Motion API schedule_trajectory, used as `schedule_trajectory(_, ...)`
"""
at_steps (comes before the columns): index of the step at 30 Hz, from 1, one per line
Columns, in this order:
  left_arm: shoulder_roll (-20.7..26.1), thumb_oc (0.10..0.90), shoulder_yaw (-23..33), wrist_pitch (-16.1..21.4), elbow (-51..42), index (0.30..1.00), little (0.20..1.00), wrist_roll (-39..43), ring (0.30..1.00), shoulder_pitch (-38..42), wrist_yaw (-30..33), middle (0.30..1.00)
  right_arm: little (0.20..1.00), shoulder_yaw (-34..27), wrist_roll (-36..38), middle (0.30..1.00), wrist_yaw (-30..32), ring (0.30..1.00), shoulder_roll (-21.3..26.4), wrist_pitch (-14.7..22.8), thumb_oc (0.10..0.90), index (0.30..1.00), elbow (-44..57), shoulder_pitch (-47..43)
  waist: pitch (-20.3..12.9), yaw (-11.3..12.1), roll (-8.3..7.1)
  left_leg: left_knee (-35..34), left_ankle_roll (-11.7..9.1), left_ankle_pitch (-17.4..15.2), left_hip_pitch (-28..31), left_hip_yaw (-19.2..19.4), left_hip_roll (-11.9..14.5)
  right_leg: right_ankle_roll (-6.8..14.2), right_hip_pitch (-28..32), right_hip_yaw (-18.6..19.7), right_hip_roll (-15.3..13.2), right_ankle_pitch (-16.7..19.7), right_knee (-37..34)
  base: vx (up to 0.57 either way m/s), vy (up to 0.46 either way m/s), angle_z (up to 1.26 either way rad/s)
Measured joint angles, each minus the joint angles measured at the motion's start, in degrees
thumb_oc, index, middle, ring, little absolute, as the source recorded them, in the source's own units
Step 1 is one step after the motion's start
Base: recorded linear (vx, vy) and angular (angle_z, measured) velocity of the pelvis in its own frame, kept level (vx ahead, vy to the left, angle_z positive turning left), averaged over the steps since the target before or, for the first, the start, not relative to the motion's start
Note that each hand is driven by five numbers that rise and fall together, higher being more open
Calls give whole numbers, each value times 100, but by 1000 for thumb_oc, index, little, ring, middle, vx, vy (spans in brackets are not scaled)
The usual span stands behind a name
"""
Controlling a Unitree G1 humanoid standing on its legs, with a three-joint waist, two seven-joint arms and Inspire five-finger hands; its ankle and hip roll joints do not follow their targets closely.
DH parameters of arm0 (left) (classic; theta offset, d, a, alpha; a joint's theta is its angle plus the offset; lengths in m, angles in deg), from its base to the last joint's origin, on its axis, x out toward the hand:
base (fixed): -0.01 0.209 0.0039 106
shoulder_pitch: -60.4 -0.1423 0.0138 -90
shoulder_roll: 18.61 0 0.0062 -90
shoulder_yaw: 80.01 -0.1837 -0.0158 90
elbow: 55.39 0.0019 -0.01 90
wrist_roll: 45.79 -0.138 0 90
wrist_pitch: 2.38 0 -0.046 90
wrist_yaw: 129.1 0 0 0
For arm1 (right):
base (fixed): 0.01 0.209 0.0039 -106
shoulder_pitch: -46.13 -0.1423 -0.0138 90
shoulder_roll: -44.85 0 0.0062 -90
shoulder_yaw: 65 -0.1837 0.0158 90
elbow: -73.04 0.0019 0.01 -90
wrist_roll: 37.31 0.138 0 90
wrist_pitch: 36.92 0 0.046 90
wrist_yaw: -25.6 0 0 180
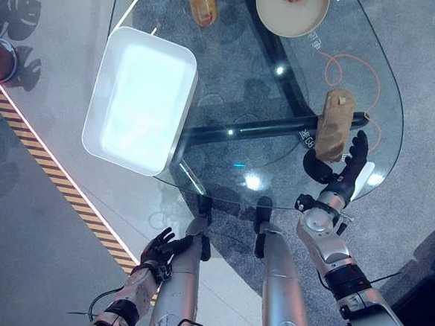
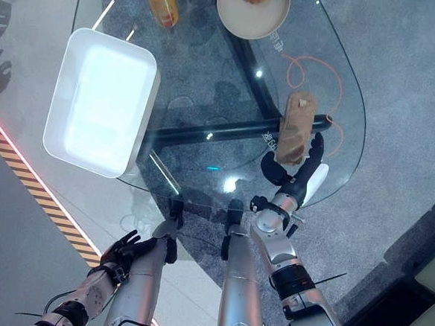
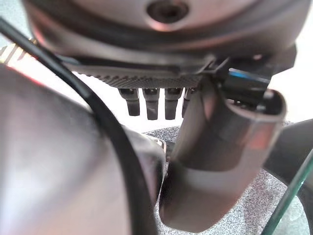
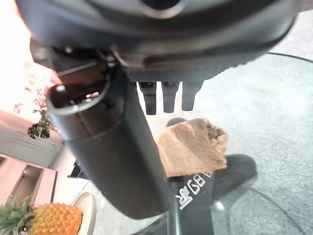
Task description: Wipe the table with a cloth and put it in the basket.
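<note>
I expect the cloth's far end (image 1: 341,99) to bend and spread out when I drag it to wipe, because the brown cloth's near end shows loosely rolled layers (image 4: 216,139).
A folded brown cloth (image 1: 334,125) lies on the right side of the round glass table (image 1: 231,74), near its edge. My right hand (image 1: 344,168) is at the cloth's near end, open, with straight fingers beside the cloth and the thumb just under its end. In the right wrist view the cloth (image 4: 193,144) lies just past the straight fingers (image 4: 164,95). A white rectangular basket (image 1: 155,38) stands on the table's left edge. In front of the table, my left hand (image 1: 159,250) is held open.
A yellow-orange can (image 1: 201,1) and a plate (image 1: 276,21) holding a pineapple (image 4: 41,220) stand at the table's far side. An orange line printed on the table (image 1: 351,64) loops near the cloth. Striped hazard tape (image 1: 60,174) runs across the floor on the left.
</note>
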Motion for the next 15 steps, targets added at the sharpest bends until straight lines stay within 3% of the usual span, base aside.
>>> schedule_trajectory(6, 55, 800, -127, -3, -107, 900, 900, 10, 900, 107, 68, 900, 900, -27, 53, 900, 140, 900, 70, -154, 800, 900, -28, -286, -1, 5, 2, 101, -3, 8, -292, -45, -4, -7, -252, -24, -5, -5, 95, 20, 8, 2)
schedule_trajectory(15, 58, 800, -205, -30, -216, 900, 900, 22, 900, 283, 95, 900, 900, -120, 741, 900, 275, 900, 117, -598, 800, 900, -560, -833, 6, 144, 15, 184, -12, 54, -641, -96, -25, -26, -625, -69, -43, -16, 266, 9, -1, 3)
